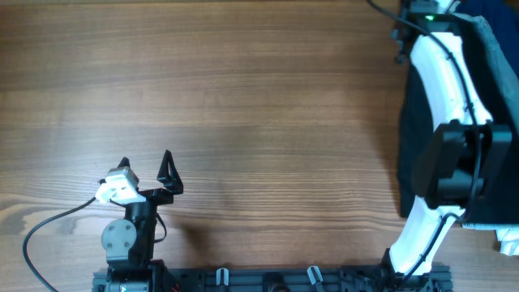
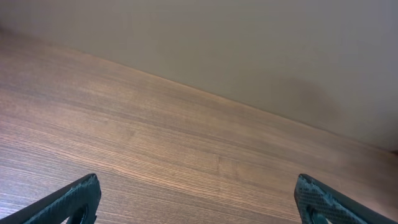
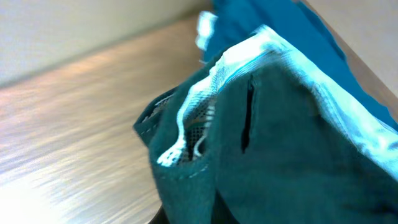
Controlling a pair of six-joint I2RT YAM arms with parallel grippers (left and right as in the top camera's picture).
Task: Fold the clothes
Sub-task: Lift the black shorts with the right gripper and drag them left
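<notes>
The black shorts are held in my right gripper by their far end (image 3: 193, 155), and the middle tabletop (image 1: 263, 118) is clear. I go on pulling until the shorts lie spread out there.
The black shorts (image 1: 412, 138) lie bunched at the table's right edge, under my right arm. In the right wrist view the dark fabric (image 3: 261, 162) covers the lower middle and right, with a pale strip along its top edge. The fabric rises from where the jaws are and hides the fingers. My right gripper (image 1: 401, 45) is at the far end of the shorts and appears shut on them. A blue garment (image 3: 280, 25) lies behind, and it also shows in the overhead view (image 1: 486, 10). My left gripper (image 1: 146, 162) is open and empty at the front left, and its fingers show in the left wrist view (image 2: 199, 205).
Bare wooden tabletop (image 1: 268, 105) spans the left and middle. A rail with clips (image 1: 268, 280) runs along the front edge. A cable (image 1: 49, 223) loops from the left arm. A small white piece (image 1: 508, 240) lies at the right front edge.
</notes>
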